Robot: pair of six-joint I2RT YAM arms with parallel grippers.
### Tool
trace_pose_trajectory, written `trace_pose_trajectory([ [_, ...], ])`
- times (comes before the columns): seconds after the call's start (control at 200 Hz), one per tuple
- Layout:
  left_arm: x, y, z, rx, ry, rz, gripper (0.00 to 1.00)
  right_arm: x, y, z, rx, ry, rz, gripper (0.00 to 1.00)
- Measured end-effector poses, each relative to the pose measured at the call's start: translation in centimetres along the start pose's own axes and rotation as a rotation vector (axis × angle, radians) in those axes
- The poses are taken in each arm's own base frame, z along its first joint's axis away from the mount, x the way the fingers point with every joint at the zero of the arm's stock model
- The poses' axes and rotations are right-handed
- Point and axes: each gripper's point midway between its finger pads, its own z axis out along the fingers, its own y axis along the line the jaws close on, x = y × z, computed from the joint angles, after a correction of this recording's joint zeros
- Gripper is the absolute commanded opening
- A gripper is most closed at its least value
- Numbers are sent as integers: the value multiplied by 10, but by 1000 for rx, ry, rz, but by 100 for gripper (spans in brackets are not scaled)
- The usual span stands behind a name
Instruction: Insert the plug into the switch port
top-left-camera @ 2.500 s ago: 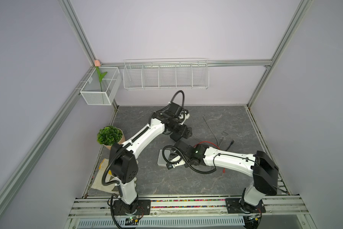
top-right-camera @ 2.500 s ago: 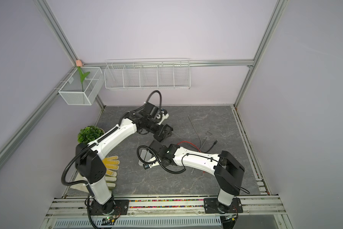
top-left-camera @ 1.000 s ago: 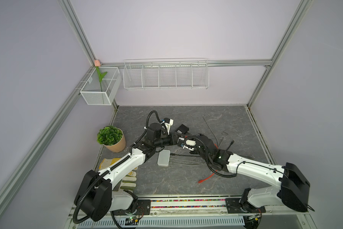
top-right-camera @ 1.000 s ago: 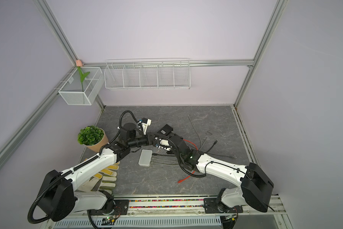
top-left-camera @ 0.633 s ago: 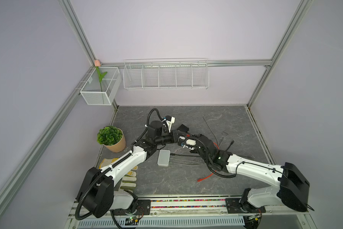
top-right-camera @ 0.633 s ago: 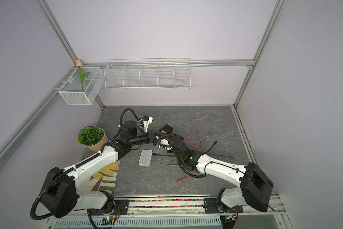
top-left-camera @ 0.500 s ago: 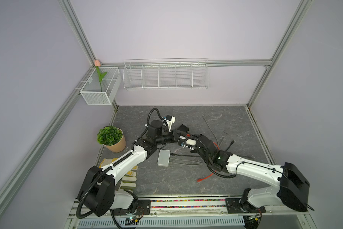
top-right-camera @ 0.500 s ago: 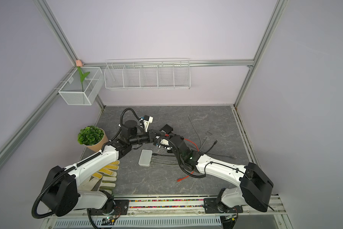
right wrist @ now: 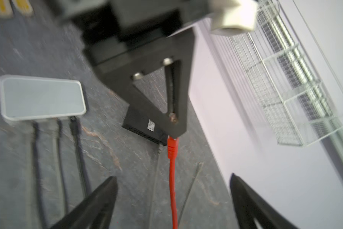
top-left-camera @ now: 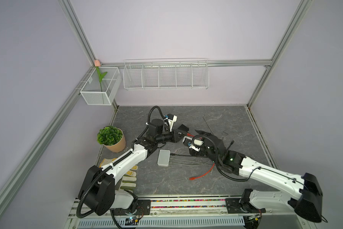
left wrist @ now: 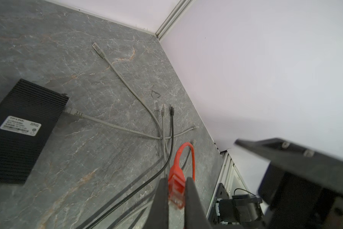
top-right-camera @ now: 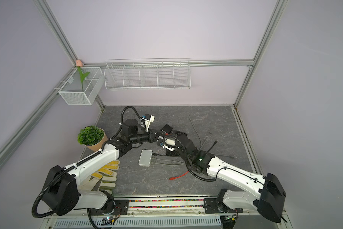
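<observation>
The red plug's front end (left wrist: 176, 199) is pinched in my left gripper, so next my right gripper takes hold of the red cable (right wrist: 172, 164) behind the plug before inserting it.
A red plug (left wrist: 176, 185) on a red cable (right wrist: 172, 178) is pinched between the fingers of my left gripper (left wrist: 175, 179), which is shut on it above the table. My right gripper (right wrist: 172, 176) faces it with jaws wide open; the red cable runs between them untouched. In both top views the two grippers meet mid-table, left (top-left-camera: 179, 136) and right (top-left-camera: 187, 140). A black switch (left wrist: 18, 128) lies just behind them (top-left-camera: 183, 127) with one grey cable plugged in. A white switch (top-left-camera: 163, 157) lies nearer the front with three cables in its ports.
The red cable's far end (top-left-camera: 192, 178) trails on the table. Loose grey and black cables (left wrist: 162, 123) fan out to the right. A potted plant (top-left-camera: 111, 138) and gloves (top-left-camera: 128, 175) sit at the left. Wire baskets (top-left-camera: 165, 75) hang on the back wall.
My right gripper has opened and let go of the red cable. The left gripper has closed on the red plug and now carries it alone.
</observation>
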Motion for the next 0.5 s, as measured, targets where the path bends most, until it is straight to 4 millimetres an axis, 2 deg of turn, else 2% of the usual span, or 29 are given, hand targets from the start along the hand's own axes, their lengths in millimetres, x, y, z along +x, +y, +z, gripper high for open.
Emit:
trace_pose_trajectory([
  [0.09,0,-4,-1,25,9,68,0,-13,-34,-32,-19,-56,138,100],
  [0.195,1,-13,-3,87,19,136,0,-24,-75,-61,-70,-120,305,89],
  [0.255,-1,-20,-5,128,17,175,0,-30,-85,-69,-134,-141,372,83],
  [0.315,0,-26,-6,163,26,208,0,-39,-79,-70,-251,-147,405,67],
  [0.355,0,-30,-7,182,33,227,0,-43,-70,-66,-333,-135,419,61],
  [0.42,-1,-37,-8,211,41,256,0,-40,-52,-54,-447,-94,433,60],
  [0.5,-2,-43,-10,236,49,285,0,-19,-24,-36,-563,11,464,59],
])
